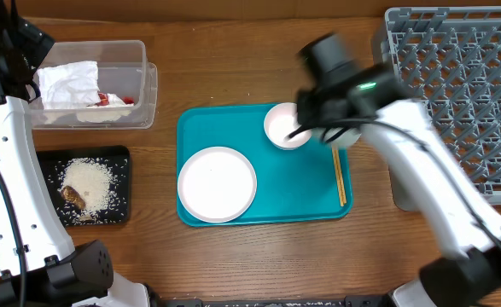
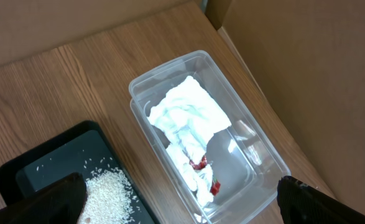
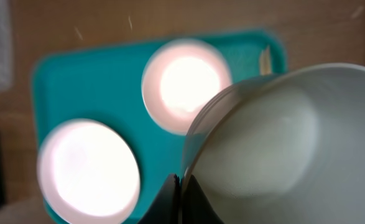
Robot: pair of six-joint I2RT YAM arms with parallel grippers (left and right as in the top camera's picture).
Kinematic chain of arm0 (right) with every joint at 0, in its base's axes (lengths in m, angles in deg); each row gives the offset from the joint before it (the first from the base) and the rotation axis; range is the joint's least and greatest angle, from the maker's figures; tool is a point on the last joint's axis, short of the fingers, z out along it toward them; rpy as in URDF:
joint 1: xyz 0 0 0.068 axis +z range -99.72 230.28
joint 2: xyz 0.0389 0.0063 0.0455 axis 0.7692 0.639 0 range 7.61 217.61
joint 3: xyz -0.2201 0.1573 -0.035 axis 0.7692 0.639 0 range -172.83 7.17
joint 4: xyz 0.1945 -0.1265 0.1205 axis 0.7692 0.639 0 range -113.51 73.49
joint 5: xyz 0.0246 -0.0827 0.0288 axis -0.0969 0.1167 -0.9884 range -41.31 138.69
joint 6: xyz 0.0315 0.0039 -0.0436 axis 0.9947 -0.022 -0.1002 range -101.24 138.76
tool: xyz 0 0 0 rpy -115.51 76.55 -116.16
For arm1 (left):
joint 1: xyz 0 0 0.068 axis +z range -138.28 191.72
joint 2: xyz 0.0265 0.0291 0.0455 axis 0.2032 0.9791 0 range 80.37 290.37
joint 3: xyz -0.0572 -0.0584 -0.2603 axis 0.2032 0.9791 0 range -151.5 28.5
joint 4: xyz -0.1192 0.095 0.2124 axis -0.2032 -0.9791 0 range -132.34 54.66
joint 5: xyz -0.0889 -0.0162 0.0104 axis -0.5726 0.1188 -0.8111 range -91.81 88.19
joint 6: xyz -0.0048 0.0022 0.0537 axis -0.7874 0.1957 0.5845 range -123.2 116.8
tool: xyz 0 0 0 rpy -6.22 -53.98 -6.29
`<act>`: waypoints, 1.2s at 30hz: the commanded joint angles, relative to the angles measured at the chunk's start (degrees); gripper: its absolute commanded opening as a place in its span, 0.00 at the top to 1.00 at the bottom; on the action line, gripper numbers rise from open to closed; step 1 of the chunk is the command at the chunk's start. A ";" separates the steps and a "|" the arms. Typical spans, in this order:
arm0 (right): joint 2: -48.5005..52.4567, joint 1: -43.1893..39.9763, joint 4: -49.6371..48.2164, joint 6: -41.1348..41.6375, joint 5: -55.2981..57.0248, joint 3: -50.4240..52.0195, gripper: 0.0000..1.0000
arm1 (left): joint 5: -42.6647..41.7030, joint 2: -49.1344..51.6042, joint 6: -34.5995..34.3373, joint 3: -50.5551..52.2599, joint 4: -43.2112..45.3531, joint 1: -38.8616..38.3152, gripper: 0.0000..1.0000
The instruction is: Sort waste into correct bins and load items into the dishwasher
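Observation:
The grey dish rack (image 1: 499, 181) is open; the grey-green bowl hangs empty by its rim (image 3: 257, 90), so my right gripper keeps carrying until it touches the dish rack's pegs.
My right gripper (image 3: 181, 190) is shut on the rim of a pale grey-green bowl (image 3: 281, 143), held above the teal tray (image 1: 267, 192). On that tray sit a white round plate (image 1: 217, 183), a small white bowl (image 1: 284, 126) and wooden chopsticks (image 1: 340, 175). My left gripper (image 2: 182, 205) is open and empty above the clear tub (image 2: 266, 152). The tub holds a crumpled white napkin (image 2: 188, 115) and a red wrapper (image 2: 214, 186). The black tray (image 1: 113, 158) holds rice (image 1: 90, 182) and a brown scrap (image 1: 72, 198). The grey dish rack (image 1: 463, 94) stands at the right.
The teal tray lies mid-table between the bins on the left and the rack on the right. My right arm (image 1: 421, 170) crosses the gap between tray and rack. Cardboard walls (image 2: 306, 74) stand behind the clear tub.

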 commanded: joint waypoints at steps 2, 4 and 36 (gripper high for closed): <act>-4.20 -10.49 0.33 -5.70 -5.64 -8.52 0.96 | 0.98 0.26 -0.35 -0.11 0.04 -0.04 0.00; -4.74 -16.65 -0.90 -10.21 -8.13 -10.49 0.96 | 0.98 0.26 -0.35 -0.11 0.04 -0.04 0.00; 29.20 -73.18 -56.11 -8.02 -67.91 -10.58 0.96 | 0.98 0.26 -0.35 -0.11 0.04 -0.04 0.00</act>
